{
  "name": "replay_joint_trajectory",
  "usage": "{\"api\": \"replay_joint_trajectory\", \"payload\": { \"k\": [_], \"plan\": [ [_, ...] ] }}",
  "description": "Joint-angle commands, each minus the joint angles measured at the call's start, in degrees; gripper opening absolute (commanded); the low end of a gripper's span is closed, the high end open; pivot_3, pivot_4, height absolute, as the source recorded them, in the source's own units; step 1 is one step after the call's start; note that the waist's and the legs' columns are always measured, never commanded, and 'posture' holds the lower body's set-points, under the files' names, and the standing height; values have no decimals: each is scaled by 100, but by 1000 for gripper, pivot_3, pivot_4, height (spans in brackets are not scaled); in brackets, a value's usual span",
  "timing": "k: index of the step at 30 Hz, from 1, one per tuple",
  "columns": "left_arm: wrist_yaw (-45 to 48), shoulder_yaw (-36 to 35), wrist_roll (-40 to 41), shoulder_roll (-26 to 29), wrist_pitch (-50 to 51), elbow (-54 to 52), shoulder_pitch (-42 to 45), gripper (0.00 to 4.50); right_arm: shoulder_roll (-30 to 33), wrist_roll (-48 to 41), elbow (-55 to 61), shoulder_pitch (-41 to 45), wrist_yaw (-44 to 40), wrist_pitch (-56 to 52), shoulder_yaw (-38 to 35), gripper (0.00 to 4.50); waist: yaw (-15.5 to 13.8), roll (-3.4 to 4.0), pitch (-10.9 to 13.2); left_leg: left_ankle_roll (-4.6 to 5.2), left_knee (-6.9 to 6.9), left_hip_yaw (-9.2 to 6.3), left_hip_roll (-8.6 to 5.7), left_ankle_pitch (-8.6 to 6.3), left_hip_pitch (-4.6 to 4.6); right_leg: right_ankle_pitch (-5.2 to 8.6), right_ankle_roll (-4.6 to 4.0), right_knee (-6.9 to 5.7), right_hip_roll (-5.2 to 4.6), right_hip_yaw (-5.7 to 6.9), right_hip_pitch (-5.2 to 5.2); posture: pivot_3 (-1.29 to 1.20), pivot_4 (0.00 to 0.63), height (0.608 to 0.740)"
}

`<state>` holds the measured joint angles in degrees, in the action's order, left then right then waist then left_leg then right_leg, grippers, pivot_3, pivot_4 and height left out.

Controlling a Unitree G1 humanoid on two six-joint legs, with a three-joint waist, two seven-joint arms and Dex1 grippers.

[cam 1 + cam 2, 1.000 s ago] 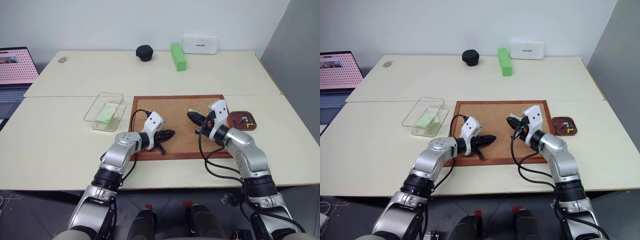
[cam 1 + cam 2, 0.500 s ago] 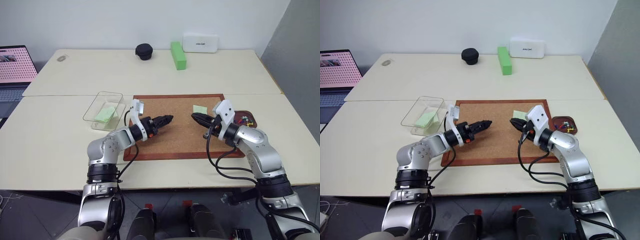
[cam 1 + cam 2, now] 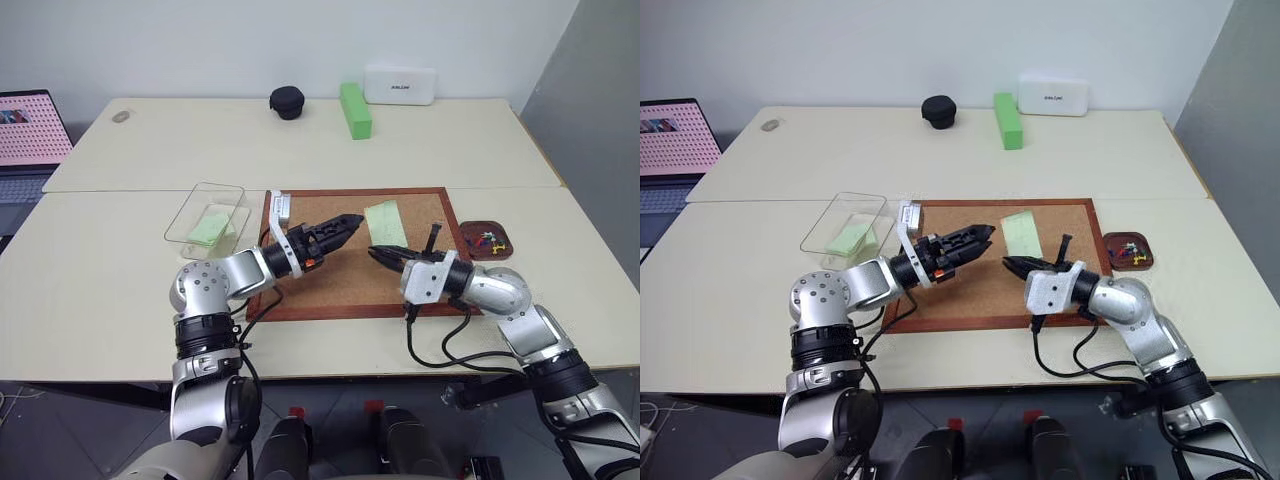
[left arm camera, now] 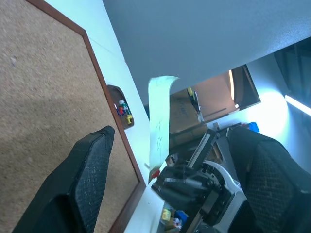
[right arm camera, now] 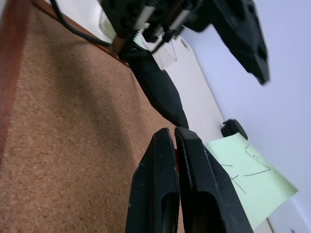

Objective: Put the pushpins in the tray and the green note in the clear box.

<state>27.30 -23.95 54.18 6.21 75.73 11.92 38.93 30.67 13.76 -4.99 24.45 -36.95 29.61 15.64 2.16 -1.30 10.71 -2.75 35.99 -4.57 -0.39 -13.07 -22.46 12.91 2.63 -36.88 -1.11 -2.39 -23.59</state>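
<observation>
I see the green note point(image 3: 385, 224) sticking out straight with only its loose end curled point(image 4: 166, 79), so I expect it to hold that shape rather than flop as I carry it.
The green note point(image 3: 383, 221) stands on edge above the cork board point(image 3: 330, 278), rising from the tip of my right gripper point(image 3: 372, 251). That gripper's fingers point(image 5: 163, 194) are shut, with a red sliver between them that looks like a pushpin through the note's lower end point(image 4: 154, 171). My left gripper point(image 3: 352, 222) hangs open just left of the note, its jaws wide apart and empty point(image 4: 170, 131). The tray point(image 3: 505, 250) sits right of the board with several pushpins point(image 3: 486, 238) in it. At the board's left, the clear box point(image 3: 190, 213) holds another pale-green slip point(image 3: 210, 228).
A bright green block point(image 3: 355, 110), a black round object point(image 3: 287, 102) and a white box point(image 3: 400, 85) stand at the back of the table. A laptop point(image 3: 30, 128) sits at the far left edge.
The note has come up off the cork board on my right gripper's tip as that hand rolled and drew back. My left gripper rose, rolled and opened beside it.
</observation>
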Motion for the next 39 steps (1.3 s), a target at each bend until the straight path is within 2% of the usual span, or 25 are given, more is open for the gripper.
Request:
{"api": "replay_joint_trajectory", "payload": {
  "k": [1,6,27,39],
  "plan": [
    [153,372,69,38,1,-274,-37,3942,-25,129,104,92,144,328,28,0,-3,0,0,-3,0,-1,0,2,0,0,0,-1,0,0,0,0,150,740],
    [373,652,73,116,-198,-479,-168,3942,-125,133,224,34,177,276,66,0,-10,0,0,-5,0,0,0,3,1,0,-1,-1,-1,-1,0,0,150,740],
    [504,821,46,345,-498,-382,-208,56,-304,77,295,79,187,121,70,0,-20,0,0,-4,1,0,0,2,2,0,-2,-3,-2,-2,1,0,150,740],
    [557,1281,-554,605,-1013,-334,-291,22,-314,-210,712,11,134,-165,-79,0,-21,0,0,-4,1,-1,0,2,2,0,-2,-3,-2,-2,1,0,150,740]
  ]
}}
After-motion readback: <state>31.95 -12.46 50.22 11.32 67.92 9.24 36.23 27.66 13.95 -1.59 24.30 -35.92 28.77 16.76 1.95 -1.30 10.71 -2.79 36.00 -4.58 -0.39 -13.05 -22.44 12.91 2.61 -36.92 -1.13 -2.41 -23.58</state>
